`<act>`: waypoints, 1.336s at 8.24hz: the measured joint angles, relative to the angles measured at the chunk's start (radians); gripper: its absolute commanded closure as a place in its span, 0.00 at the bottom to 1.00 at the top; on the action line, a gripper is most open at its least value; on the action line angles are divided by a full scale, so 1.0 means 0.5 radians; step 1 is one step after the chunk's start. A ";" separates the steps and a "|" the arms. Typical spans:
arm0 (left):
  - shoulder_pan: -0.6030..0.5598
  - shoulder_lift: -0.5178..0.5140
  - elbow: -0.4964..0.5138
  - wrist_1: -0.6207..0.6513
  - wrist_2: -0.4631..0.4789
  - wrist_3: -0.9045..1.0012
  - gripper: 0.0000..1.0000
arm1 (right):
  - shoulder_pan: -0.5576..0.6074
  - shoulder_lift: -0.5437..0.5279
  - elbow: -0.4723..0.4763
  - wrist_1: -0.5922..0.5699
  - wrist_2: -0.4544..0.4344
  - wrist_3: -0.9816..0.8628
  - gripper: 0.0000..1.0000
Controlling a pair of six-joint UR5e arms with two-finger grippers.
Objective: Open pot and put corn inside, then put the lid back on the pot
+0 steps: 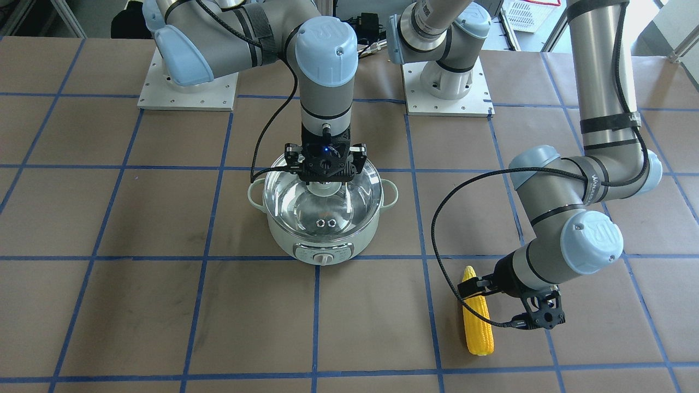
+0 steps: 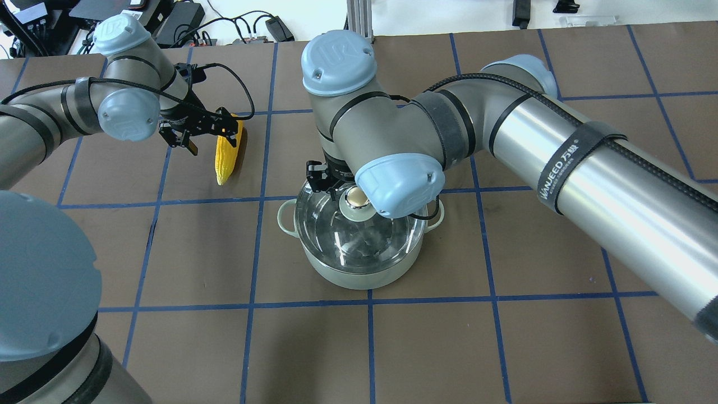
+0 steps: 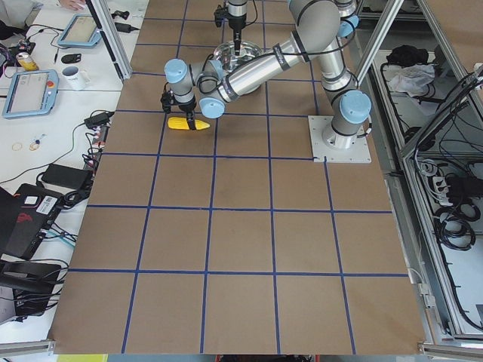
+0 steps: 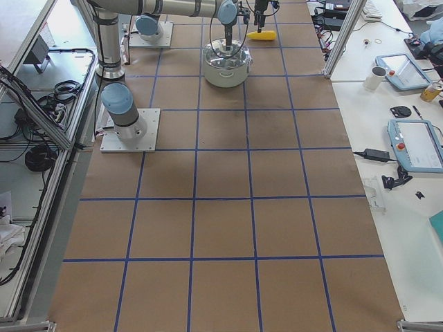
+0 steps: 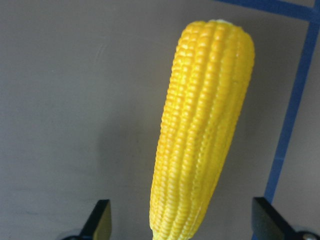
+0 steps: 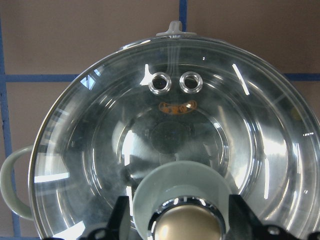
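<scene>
I should expect an empty pot [image 1: 324, 239] when I lift the glass lid by its knob, because only the pot's shiny steel bottom [image 6: 172, 137] can be seen through the lid.
The mint-green pot [image 1: 306, 246] stands mid-table with the glass lid [image 1: 352, 204] resting on it. My right gripper [image 1: 325, 184] hangs straight down over the lid. Its fingers [image 6: 121, 215] stand open on either side of the gold-capped knob [image 6: 187, 222], close to the knob's pale green base. The yellow corn [image 1: 477, 319] lies flat on the table on my left side. My left gripper [image 1: 490, 305] is low over the corn's tapered half, open, with one finger [image 5: 100, 225] on each side of the corn [image 5: 205, 125] and gaps between.
The two arm base plates [image 1: 188, 87] sit at the table's robot side. My right forearm [image 2: 589, 168] spans above the table beside the pot [image 2: 359, 278]. Blue tape lines grid the brown table [image 1: 136, 316]. Desks with tablets lie beyond the long edge [image 4: 408, 69] opposite the arm bases.
</scene>
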 measured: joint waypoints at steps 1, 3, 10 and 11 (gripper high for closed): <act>0.000 -0.025 0.001 0.018 0.000 -0.034 0.00 | 0.000 0.000 0.000 0.005 0.003 -0.001 0.70; 0.000 -0.058 0.003 0.049 0.000 -0.062 0.08 | 0.000 0.001 0.000 0.005 0.007 0.000 0.84; 0.000 -0.105 0.014 0.055 -0.004 -0.161 1.00 | -0.296 -0.132 -0.290 0.329 -0.020 -0.319 0.93; 0.000 -0.089 0.017 0.047 -0.003 -0.165 1.00 | -0.437 -0.167 -0.327 0.412 -0.028 -0.470 0.93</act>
